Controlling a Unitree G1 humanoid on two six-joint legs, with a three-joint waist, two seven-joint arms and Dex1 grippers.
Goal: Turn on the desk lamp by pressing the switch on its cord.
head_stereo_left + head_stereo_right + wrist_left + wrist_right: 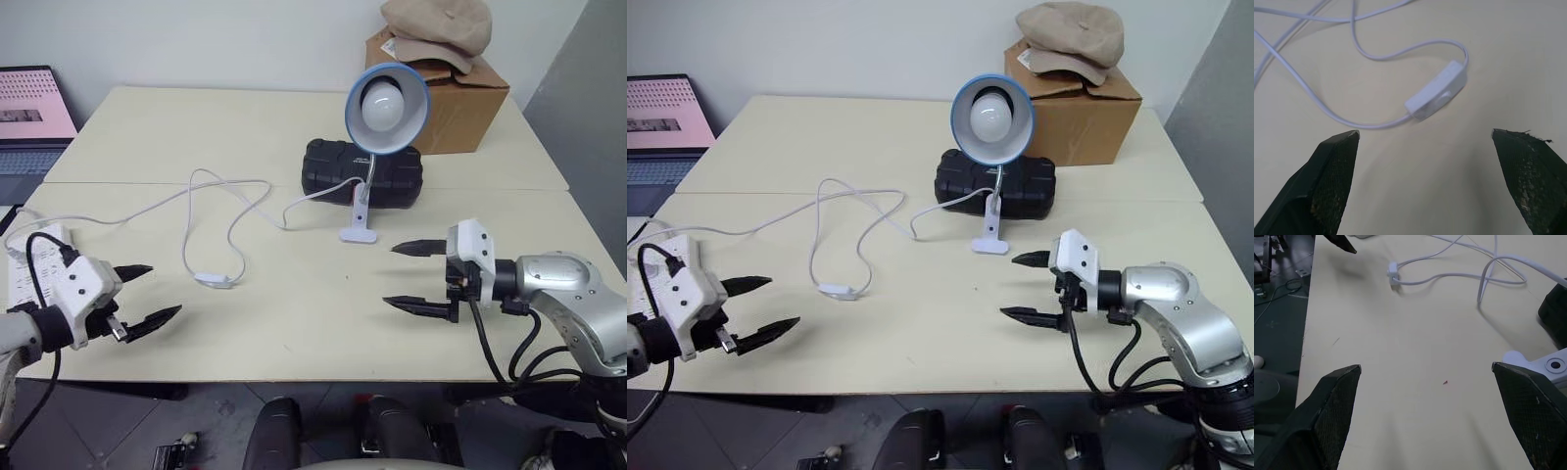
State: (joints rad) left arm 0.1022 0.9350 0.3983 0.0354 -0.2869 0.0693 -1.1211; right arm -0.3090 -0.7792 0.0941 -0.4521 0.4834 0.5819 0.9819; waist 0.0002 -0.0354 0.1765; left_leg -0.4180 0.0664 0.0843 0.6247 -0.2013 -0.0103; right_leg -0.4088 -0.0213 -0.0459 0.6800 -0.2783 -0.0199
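Observation:
The switch's near end [201, 278] faces the left gripper's open fingers and the way is clear, so the robot should keep moving forward until they surround that end [1417, 109], then close them.
The desk lamp [386, 103] stands at the table's middle back on a small white base [358, 233], its blue-rimmed shade facing me. Its thin white cord [211, 201] loops leftward over the table. The switch [216, 280] lies flat on the cord's nearest loop. My left gripper [165, 290] hovers open just left of the switch, which sits a little ahead of its fingertips in the left wrist view [1437, 90]. My right gripper [389, 274] is open, empty, pointing left, in front of the lamp base. The switch [1394, 270] lies far across the table from it.
A black case [362, 171] sits behind the lamp. A cardboard box [460, 98] with a tan cap [436, 29] stands at the back right. A white power strip [29, 250] lies at the left edge, and a laptop [34, 113] beyond it.

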